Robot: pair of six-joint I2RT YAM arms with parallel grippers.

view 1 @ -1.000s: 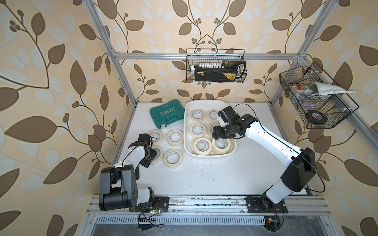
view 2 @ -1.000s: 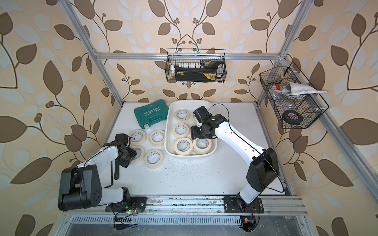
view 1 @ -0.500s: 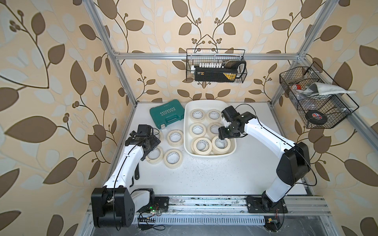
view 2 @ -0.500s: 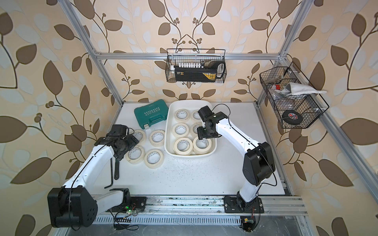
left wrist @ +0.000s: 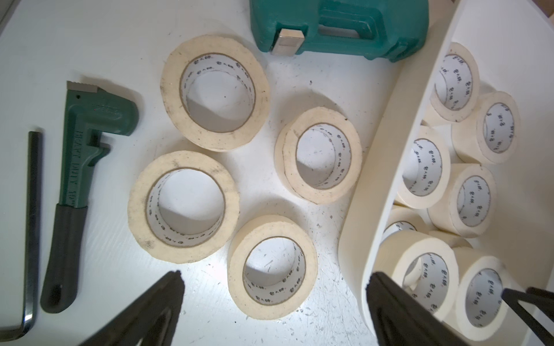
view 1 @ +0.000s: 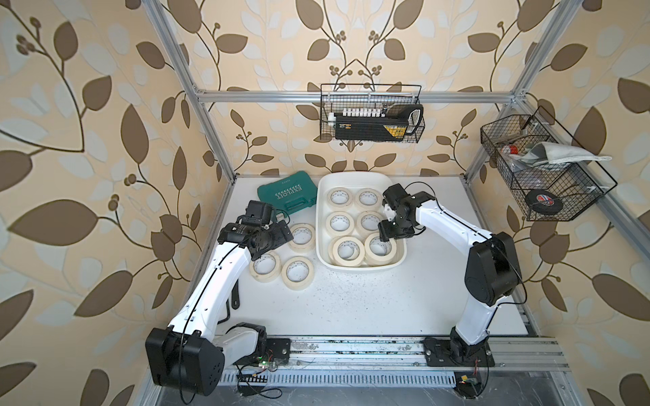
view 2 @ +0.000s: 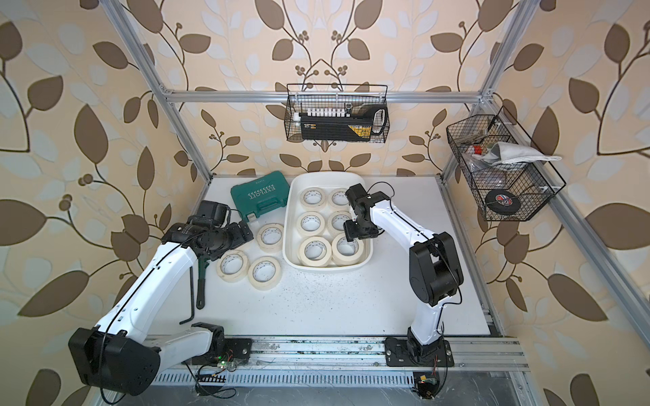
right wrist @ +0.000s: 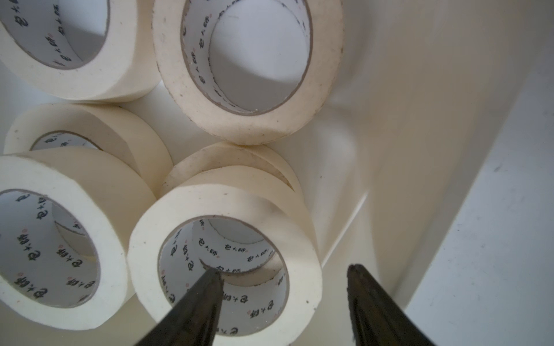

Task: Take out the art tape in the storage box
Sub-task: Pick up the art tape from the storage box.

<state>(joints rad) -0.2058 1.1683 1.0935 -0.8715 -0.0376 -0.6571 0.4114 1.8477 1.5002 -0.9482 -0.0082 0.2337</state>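
Note:
My right gripper is above the top roll [view 1: 380,247], which lies across the storage box from the loose rolls [view 1: 298,272], so next I lift that roll and hand it to my left gripper.
The storage box [view 1: 351,176] [view 2: 290,211] is a white tub at the back middle of the table, with several cream art tape rolls [view 1: 339,223] in it, some stacked. Several more rolls [left wrist: 215,93] [view 1: 297,272] lie on the table to its left. My right gripper [right wrist: 284,272] [view 1: 385,233] is open over the box's near right corner. One finger is above the core of the top roll [right wrist: 227,206] and the other is outside it by the box wall. My left gripper [left wrist: 274,277] [view 1: 281,233] hangs wide open and empty above the loose rolls.
A green tool case [view 1: 286,195] lies at the back left beside the box. A green pipe wrench [left wrist: 87,143] and a hex key [left wrist: 31,209] lie along the table's left edge. Wire baskets [view 1: 371,116] [view 1: 541,168] hang on the back and right walls, the right one holding a black tape roll [view 1: 541,200].
My left gripper has opened and risen from the table's left side, moving toward the box. My right gripper has shifted a little toward the box's near right corner.

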